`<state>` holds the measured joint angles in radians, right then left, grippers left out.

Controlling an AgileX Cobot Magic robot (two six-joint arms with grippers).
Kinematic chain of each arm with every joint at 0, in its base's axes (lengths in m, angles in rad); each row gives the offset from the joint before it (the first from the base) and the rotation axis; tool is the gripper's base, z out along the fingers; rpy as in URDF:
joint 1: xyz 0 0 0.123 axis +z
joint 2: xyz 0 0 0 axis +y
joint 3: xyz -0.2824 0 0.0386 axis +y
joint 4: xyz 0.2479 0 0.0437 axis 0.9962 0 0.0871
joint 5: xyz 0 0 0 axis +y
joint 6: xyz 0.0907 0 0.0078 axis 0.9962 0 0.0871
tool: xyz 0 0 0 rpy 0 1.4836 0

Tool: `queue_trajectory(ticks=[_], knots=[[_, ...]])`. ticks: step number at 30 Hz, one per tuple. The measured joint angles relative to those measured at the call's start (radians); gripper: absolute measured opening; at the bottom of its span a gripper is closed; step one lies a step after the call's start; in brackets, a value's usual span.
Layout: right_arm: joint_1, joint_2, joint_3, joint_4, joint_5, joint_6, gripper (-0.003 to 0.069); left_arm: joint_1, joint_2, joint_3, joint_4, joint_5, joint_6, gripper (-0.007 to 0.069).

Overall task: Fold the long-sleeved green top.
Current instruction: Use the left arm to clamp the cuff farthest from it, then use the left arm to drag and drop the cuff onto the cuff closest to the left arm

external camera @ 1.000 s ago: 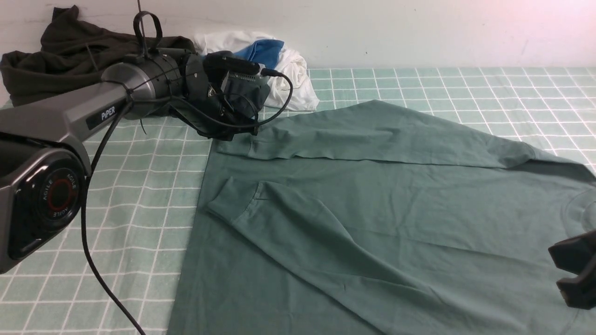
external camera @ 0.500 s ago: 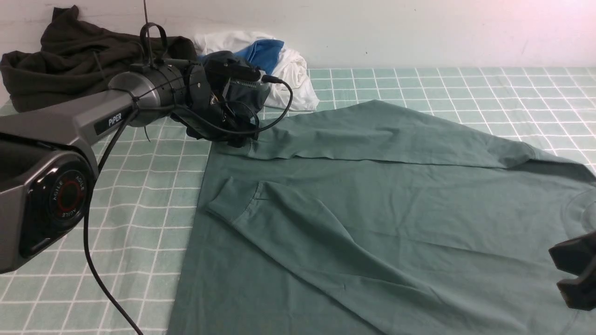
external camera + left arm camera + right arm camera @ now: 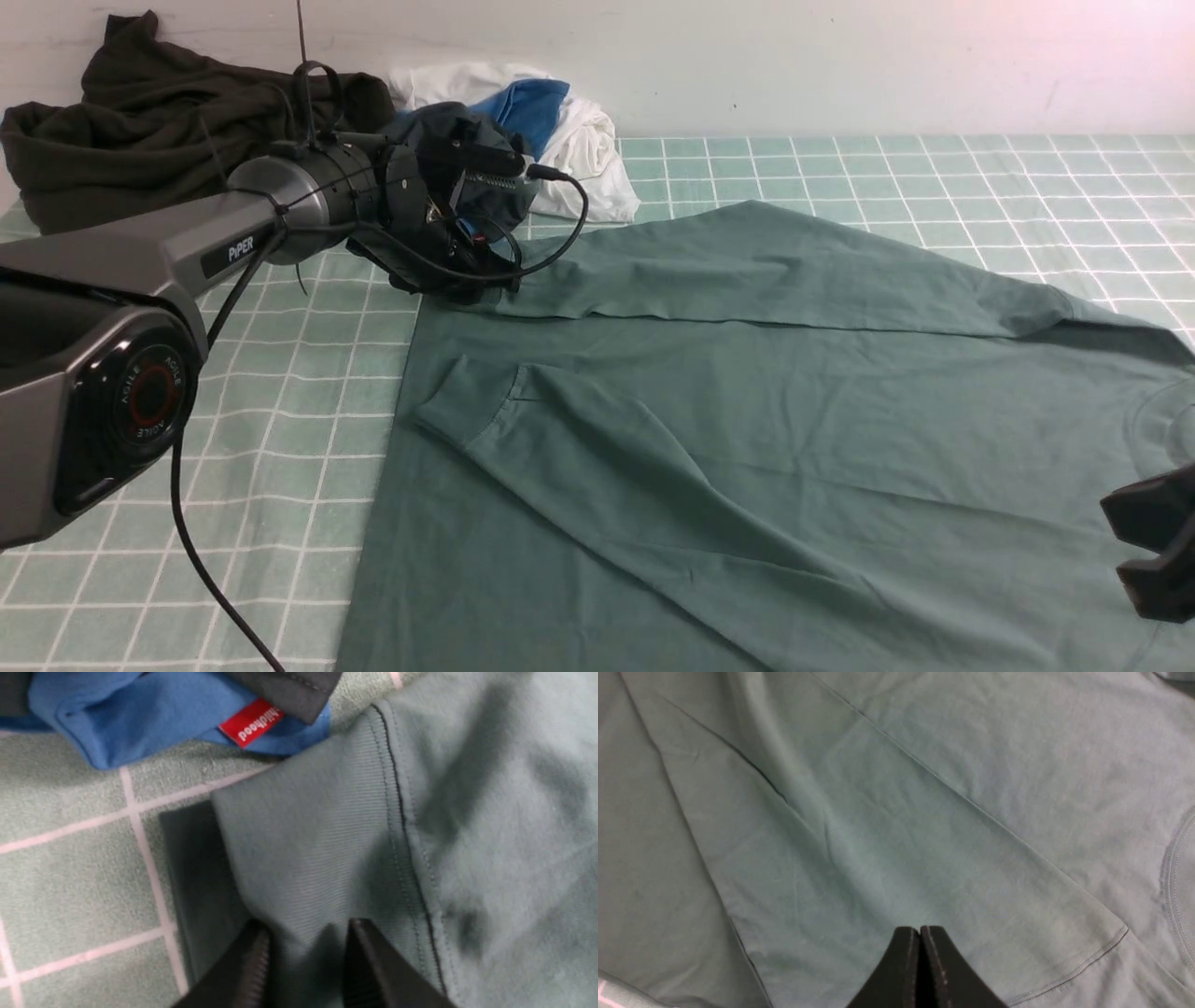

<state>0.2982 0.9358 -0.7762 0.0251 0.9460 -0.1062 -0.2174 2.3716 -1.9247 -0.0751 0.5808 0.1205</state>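
The far sleeve is lying loose over the body, so the sleeve will swing across and the body will stay flat when I carry the ribbed cuff.
The green long-sleeved top lies spread flat on the checked table cover. Both sleeves are folded across its body, and the near cuff rests on it. My left gripper is down at the far sleeve's ribbed cuff. Its jaws stand open a little way apart, with the tips on the cuff fabric. My right gripper hovers over the top's near right part, close to the neckline. It is shut and empty.
A very dark olive garment is heaped at the back left by the wall. A white and blue pile with a dark navy-grey piece lies just behind the left gripper. A blue garment with a red label touches the cuff's edge.
My left arm has moved forward and down, bringing its gripper onto the far sleeve cuff. The top and my right gripper have not moved.
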Motion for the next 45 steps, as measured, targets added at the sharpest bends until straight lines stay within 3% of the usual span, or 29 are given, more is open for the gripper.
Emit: queue_trajectory(ticks=[6,13,23,30,36,45], knots=[[0.001,0.0,0.0,0.0,0.0,0.0,-0.0014,0.0,-0.03,0.0,0.0,0.023,0.0,0.0029],[0.001,0.0,0.0,0.0,0.0,0.0,-0.0014,0.0,-0.078,0.0,-0.015,0.147,0.002,0.002],[0.001,0.0,0.0,0.003,0.001,0.0,-0.0014,0.0,-0.392,0.057,-0.121,0.403,0.002,0.002],[0.033,-0.011,0.0,0.017,0.018,0.0,-0.0014,0.0,-0.683,0.408,-0.139,0.402,0.002,0.002],[0.161,-0.029,0.0,-0.066,0.029,0.011,-0.0014,0.0,-0.95,0.863,-0.246,0.295,0.062,0.002],[0.189,-0.029,0.0,-0.117,0.05,0.052,-0.0014,0.0,-1.016,1.148,-0.351,0.183,0.222,0.0029]])
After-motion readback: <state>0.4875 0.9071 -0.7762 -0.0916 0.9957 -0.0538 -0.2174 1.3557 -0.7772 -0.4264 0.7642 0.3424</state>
